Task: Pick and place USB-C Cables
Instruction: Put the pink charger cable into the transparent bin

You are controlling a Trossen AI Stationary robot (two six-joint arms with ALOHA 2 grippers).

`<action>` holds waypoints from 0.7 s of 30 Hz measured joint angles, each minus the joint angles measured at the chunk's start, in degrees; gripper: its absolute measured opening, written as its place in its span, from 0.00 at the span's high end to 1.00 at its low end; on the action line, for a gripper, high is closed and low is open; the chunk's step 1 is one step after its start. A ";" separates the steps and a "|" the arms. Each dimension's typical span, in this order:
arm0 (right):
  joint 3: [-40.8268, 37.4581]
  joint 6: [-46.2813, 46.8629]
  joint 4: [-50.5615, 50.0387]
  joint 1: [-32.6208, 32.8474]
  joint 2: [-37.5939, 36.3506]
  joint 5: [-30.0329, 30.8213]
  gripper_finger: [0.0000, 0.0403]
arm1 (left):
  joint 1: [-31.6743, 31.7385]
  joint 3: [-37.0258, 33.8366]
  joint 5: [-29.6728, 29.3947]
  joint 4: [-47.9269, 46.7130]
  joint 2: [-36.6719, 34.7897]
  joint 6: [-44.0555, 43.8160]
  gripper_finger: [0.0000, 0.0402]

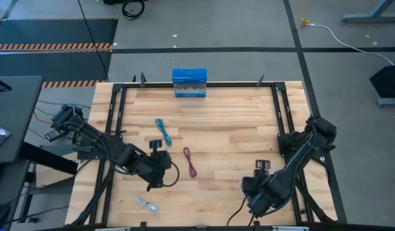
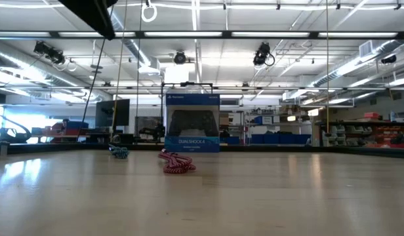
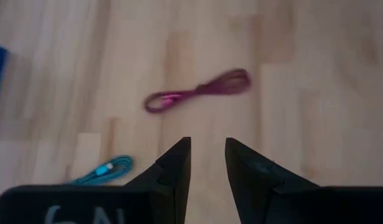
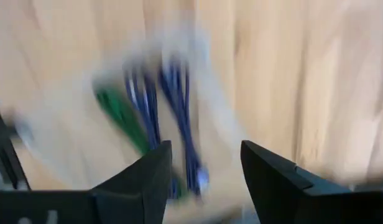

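Observation:
The coils of the maroon cable [image 1: 190, 165] should stay together when I pick it up and carry it by one end, because it lies gathered in a narrow looped bundle [image 1: 187, 153].
The maroon cable [image 1: 190, 162] [image 3: 198, 92] [image 2: 176, 162] lies flat near the table's middle. The teal cable [image 1: 162, 130] [image 3: 104, 172] [image 2: 119, 152] lies toward the far side, and the white-grey cable [image 1: 146, 205] near the near edge. Two dark blue cables [image 4: 170, 106] and a green cable [image 4: 120, 115] show blurred only in the right wrist view; the right arm hides them from above. My left gripper [image 1: 170, 168] [image 3: 208, 149] is narrowly open, just left of the maroon cable. My right gripper [image 1: 250, 192] [image 4: 207, 155] is open over the dark blue and green cables.
A blue box [image 1: 189, 83] [image 2: 192, 124] stands upright at the middle of the table's far edge. A black metal frame [image 1: 281, 109] runs around the wooden table top. Bare wood lies between the two arms and toward the far right.

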 joint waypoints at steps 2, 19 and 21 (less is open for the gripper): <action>1.15 0.07 4.77 -1.10 -0.06 6.07 0.52 | -0.74 0.00 1.05 -0.38 -0.02 1.40 0.73; -13.21 -12.63 57.29 -22.93 0.21 11.31 0.55 | -4.21 0.00 -7.82 -6.98 -0.62 -7.59 0.73; -16.86 -13.37 63.42 -24.70 0.21 9.81 0.55 | -5.52 0.02 -10.26 -6.60 -1.33 -7.61 0.73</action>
